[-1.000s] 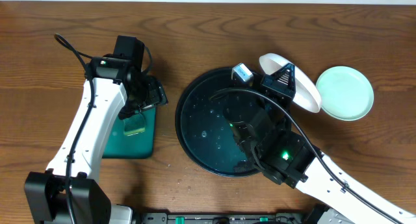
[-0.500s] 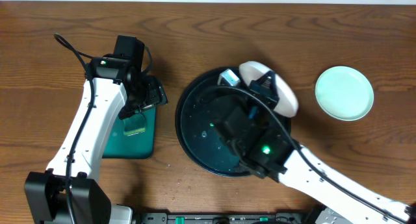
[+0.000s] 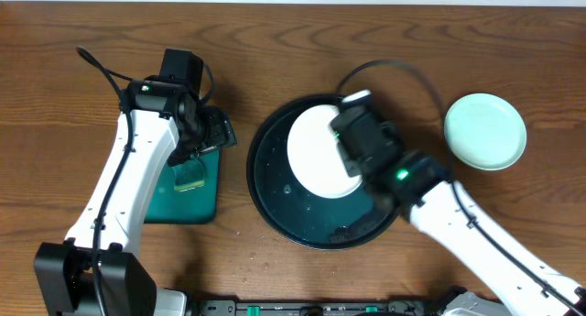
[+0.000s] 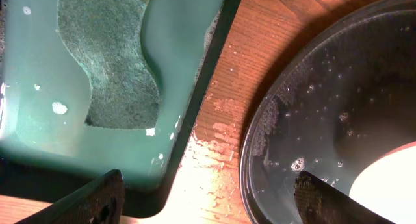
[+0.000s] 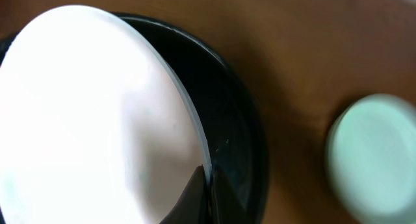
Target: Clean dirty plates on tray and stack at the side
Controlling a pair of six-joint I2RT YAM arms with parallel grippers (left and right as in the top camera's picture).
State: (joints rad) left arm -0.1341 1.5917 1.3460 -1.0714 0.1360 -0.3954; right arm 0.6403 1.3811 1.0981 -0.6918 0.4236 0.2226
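Note:
The white plate [image 3: 320, 153] is level and the pale-mint plate's top [image 3: 485, 131] is clear, so my right gripper should keep going over that top and let go once the plates' rims line up.
The round black tray [image 3: 275, 192] sits mid-table, wet with droplets; its rim also shows in the left wrist view [image 4: 260, 139] and the right wrist view [image 5: 250, 139]. My right gripper [image 3: 346, 144] is shut on the right edge of a white plate [image 3: 316, 156] and holds it flat over the tray; in the right wrist view the fingers [image 5: 207, 185] pinch the plate's rim [image 5: 91, 107]. A pale-mint plate [image 3: 485, 131] lies on the table to the right, also blurred in the right wrist view [image 5: 377, 159]. My left gripper [image 4: 208, 201] is open and empty between the tray and the sponge tray.
A rectangular black tray with teal inside [image 3: 188, 192] stands at the left, holding a green sponge [image 4: 114, 62] in shallow water. Bare wood with water drops [image 4: 221, 120] lies between it and the round tray.
My right gripper has swung the white plate from outside the tray's upper right rim leftward and turned it flat over the tray. The left arm has not moved.

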